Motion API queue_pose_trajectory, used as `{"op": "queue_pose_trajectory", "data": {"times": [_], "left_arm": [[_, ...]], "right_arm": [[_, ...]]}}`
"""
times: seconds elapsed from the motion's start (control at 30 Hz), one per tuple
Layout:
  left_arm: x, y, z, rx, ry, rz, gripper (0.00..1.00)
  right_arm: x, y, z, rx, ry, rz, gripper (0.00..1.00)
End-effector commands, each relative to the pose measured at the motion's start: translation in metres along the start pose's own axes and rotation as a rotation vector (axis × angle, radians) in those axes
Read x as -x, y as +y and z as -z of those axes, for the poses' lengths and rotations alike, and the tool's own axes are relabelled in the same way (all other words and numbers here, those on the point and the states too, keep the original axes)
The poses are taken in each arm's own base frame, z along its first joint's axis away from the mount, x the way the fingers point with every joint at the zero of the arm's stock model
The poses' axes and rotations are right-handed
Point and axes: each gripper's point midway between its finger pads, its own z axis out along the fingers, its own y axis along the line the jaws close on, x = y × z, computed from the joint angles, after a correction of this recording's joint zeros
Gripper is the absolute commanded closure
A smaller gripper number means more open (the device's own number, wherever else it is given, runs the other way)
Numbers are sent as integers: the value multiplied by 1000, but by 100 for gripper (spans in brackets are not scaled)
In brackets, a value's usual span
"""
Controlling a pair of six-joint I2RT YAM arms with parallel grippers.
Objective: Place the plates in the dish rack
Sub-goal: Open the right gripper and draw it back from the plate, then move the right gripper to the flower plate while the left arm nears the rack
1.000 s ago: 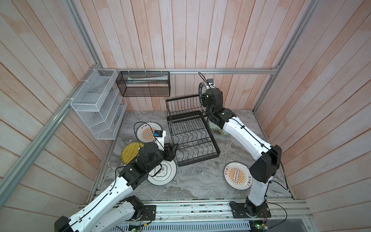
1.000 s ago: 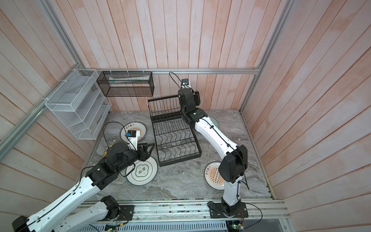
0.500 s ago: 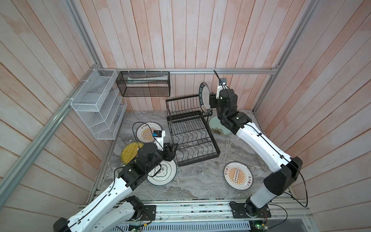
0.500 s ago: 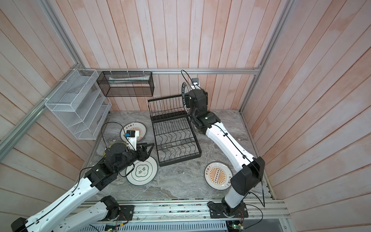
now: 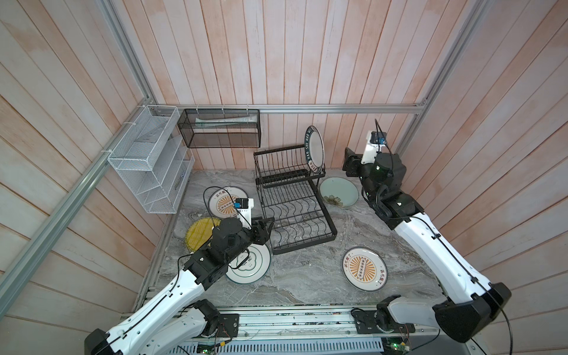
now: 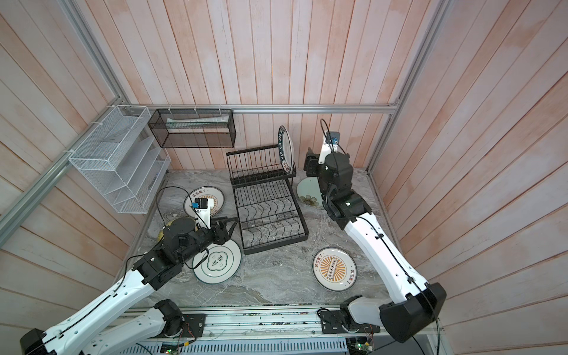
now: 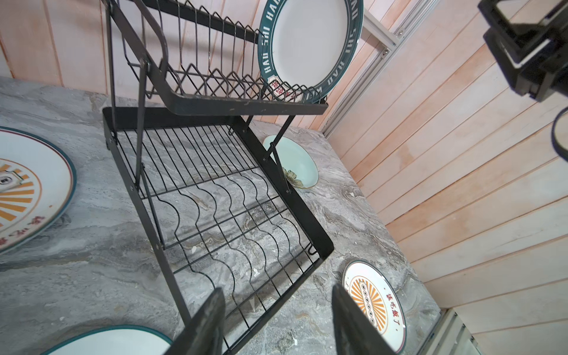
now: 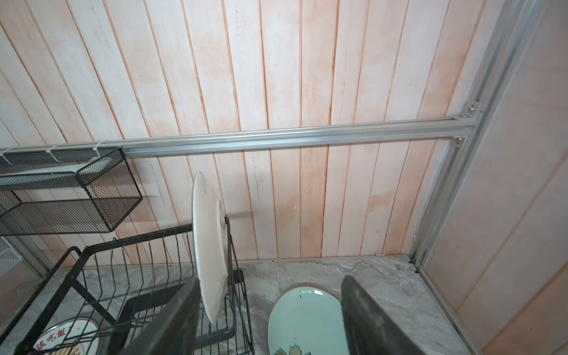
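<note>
The mint plate's edge away from the rack lies free, so the robot's right gripper keeps bringing its open fingers down until they close on that edge.
The black dish rack stands mid-table. A dark-lettered plate stands upright at the right end of its upper basket. Flat on the table lie a mint floral plate, two sunburst plates, a yellow plate and a green-ringed plate. My right gripper hangs open and empty to the right of the standing plate, above the mint plate. My left gripper is open and empty at the rack's front left corner.
A black mesh basket and a white mesh shelf hang on the back and left walls. Wooden walls and aluminium rails close in the table. My left arm lies over the green-ringed and yellow plates.
My right gripper has let go of the dark-lettered plate, which stays standing in the upper basket. It has opened wider and drawn away to the right. The left arm has not moved.
</note>
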Motion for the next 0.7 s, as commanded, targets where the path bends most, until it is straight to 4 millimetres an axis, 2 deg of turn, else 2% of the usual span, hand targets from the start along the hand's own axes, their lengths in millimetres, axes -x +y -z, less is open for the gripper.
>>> {"op": "queue_pose_trajectory", "data": {"times": [0.0, 0.2, 0.47, 0.67], "left_arm": [[-20, 6, -15, -10, -12, 90, 44], [-39, 16, -36, 25, -7, 145, 44], [-69, 0, -54, 24, 88, 59, 44], [-84, -17, -64, -18, 155, 9, 44]], "right_arm": [[-10, -4, 15, 86, 10, -100, 27], [-63, -36, 30, 54, 106, -165, 26], [-125, -60, 40, 54, 224, -261, 26], [-153, -74, 45, 52, 283, -303, 26]]}}
